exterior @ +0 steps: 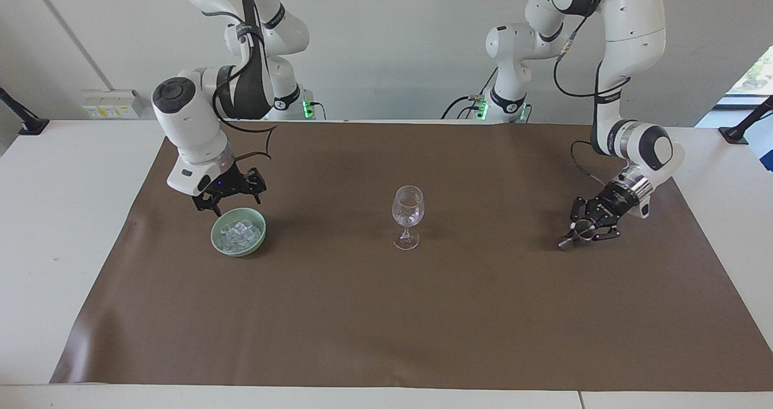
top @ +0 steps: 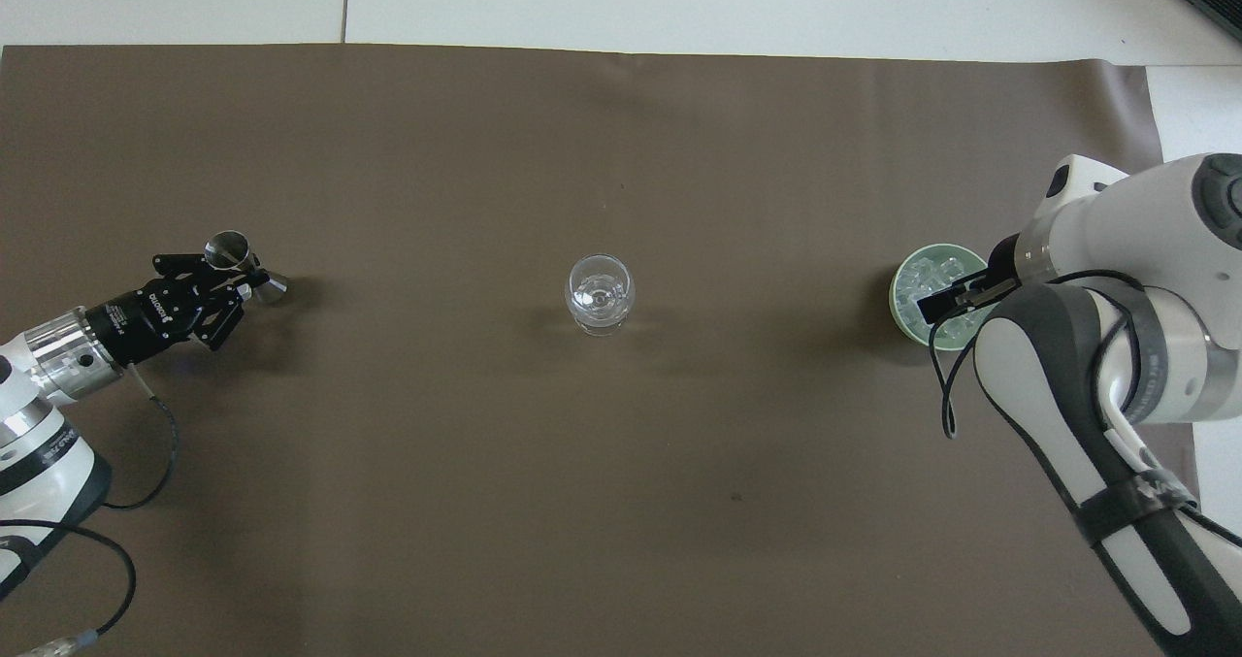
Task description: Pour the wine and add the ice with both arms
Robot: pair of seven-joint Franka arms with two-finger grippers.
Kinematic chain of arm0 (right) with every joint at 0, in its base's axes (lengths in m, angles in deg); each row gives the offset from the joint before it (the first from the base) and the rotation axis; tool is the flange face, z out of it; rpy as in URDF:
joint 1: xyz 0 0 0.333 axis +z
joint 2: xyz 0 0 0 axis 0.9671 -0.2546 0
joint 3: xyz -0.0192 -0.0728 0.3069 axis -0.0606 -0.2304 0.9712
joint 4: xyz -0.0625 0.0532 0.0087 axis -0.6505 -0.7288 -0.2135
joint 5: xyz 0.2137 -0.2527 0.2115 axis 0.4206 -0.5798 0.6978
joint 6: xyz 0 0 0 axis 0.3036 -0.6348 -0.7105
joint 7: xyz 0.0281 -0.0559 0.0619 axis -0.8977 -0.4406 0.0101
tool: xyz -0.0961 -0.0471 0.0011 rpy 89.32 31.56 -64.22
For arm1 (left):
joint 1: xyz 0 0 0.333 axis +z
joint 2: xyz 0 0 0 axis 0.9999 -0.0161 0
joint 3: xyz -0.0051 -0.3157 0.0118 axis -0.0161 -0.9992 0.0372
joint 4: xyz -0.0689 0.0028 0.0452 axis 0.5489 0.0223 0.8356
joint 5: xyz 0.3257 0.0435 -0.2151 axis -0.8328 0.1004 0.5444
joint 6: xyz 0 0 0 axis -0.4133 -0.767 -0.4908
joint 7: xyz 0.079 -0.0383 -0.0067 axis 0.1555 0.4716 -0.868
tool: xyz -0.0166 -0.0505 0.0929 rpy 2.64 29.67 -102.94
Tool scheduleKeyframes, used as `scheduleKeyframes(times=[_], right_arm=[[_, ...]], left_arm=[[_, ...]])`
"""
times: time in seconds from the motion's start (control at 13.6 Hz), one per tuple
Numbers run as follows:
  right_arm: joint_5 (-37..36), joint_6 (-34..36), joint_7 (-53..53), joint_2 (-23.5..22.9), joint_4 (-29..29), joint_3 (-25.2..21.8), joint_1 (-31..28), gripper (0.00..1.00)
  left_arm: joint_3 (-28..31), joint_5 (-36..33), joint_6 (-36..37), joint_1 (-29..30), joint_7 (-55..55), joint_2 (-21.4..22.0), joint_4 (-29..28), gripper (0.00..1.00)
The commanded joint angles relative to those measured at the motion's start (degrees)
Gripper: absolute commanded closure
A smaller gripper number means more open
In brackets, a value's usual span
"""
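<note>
My gripper will lift the ice cube (top: pixel 957 326) free and leave the bowl in place, because the clear cubes (top: pixel 928 277) are loosely piled with separate edges.
A clear stemmed wine glass (exterior: pixel 408 214) (top: pixel 600 293) stands upright mid-mat. Toward the right arm's end sits a pale green bowl (exterior: pixel 217 244) (top: pixel 900 310) holding the ice (exterior: pixel 240 233) (top: pixel 922 286), a heap of small clear cubes. My right gripper (exterior: pixel 229 202) (top: pixel 946 303) hangs open just above the bowl's rim on the robots' side, holding nothing. At the left arm's end, my left gripper (exterior: pixel 577 235) (top: pixel 245 274) is shut on a small metal jigger (exterior: pixel 567 240) (top: pixel 230 247), tilted and low over the mat. Wine itself is out of view.
A brown mat (exterior: pixel 386 312) covers most of the white table (exterior: pixel 66 215). In the overhead view the right arm's forearm (top: pixel 1067 414) hides part of the bowl. Wide bare mat lies between glass, bowl and jigger.
</note>
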Motion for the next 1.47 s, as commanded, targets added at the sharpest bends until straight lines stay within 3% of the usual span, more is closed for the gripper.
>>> scheduleKeyframes(times=[0.0, 0.15, 0.22, 0.37, 0.44, 0.51, 0.73, 0.81, 1.1, 1.39], right_arm=[[0.22, -3.07, -3.29, -1.33, 1.08, -0.07, -0.23, 0.0], [0.13, -3.95, -4.27, -1.86, 1.87, -0.16, -0.4, 0.0], [0.05, -4.39, -4.44, -2.04, 2.74, -0.25, -0.49, 0.0], [-0.22, -6.32, -4.88, -2.04, 3.98, -0.25, -0.58, 0.0], [-0.39, -6.5, -4.89, -2.39, 3.98, -0.25, -0.75, 0.0], [-0.74, -7.11, -4.97, -3.0, 3.98, -0.33, -0.84, 0.02], [-0.74, -8.61, -6.64, -3.36, 4.95, -0.86, -1.02, 0.13], [-0.74, -8.61, -6.64, -3.36, 4.95, -0.86, -1.11, 0.16], [-0.74, -8.61, -6.38, -3.79, 5.3, -1.04, -1.28, 0.36], [-0.39, -8.88, -5.85, -4.76, 5.12, -1.82, -1.37, 0.38]], left_arm=[[0.46, 2.25, 2.15, 0.81, -2.6, 1.93, -3.36, 1.0], [0.46, 2.26, 2.59, 0.99, -4.7, 1.93, -3.97, 1.0], [0.46, 2.26, 2.68, 0.99, -5.58, 1.93, -3.97, 0.84], [0.54, 2.26, 2.68, 0.99, -5.94, 1.93, -3.97, 0.66], [0.63, 2.17, 2.42, 0.99, -5.86, 1.84, -3.89, 0.45], [1.15, 1.99, 2.16, 0.99, -6.03, 1.75, -3.8, 0.33], [3.17, 1.38, 2.68, 0.99, -8.4, 1.58, -3.45, 0.18], [3.18, 1.29, 2.33, 0.99, -8.4, 1.58, -3.45, 0.0], [3.36, -0.54, 1.8, 0.9, -9.11, 1.75, -2.22, 0.0], [3.88, -8.88, 1.8, 0.37, -9.55, 1.4, 3.56, 0.0]])
